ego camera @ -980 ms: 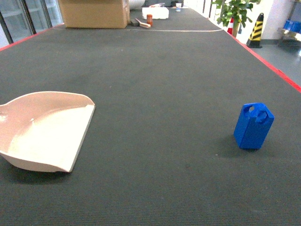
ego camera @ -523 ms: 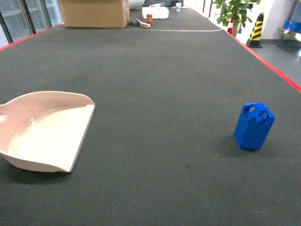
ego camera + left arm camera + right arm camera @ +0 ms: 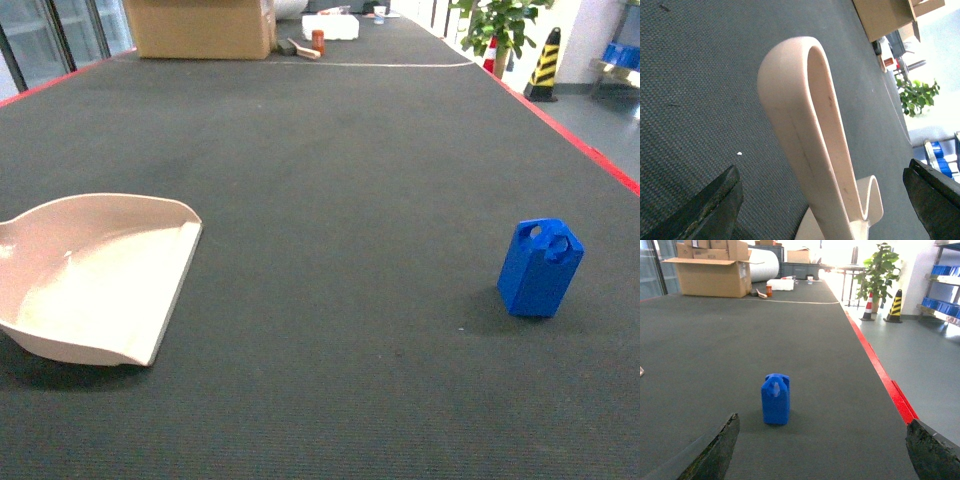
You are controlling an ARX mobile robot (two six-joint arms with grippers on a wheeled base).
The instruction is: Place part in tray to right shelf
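I expect the beige curved part (image 3: 110, 204) to stay in my left gripper when I carry it, once the fingers have closed on it, since it is narrow enough to fit between them.
The part (image 3: 540, 268), a small blue jerrycan-shaped block, stands upright on the dark mat at the right of the head view. The beige-pink tray (image 3: 95, 275) lies flat at the left, its open front edge facing right. Neither gripper shows in the head view. In the left wrist view my left gripper (image 3: 822, 210) is open, with the tray's looped handle (image 3: 805, 125) close ahead between the two fingers (image 3: 710, 205). My right gripper (image 3: 822, 450) is open and empty, and the part (image 3: 775, 400) stands ahead of it, a little left of centre. The right shelf is in view.
A red strip (image 3: 580, 150) marks the mat's right edge, with grey floor beyond. At the far end sit a cardboard box (image 3: 200, 28) and a white box (image 3: 330, 26). A potted plant (image 3: 495, 25), a striped cone (image 3: 545, 65) and a rack with blue crates (image 3: 945, 305) stand off to the right.
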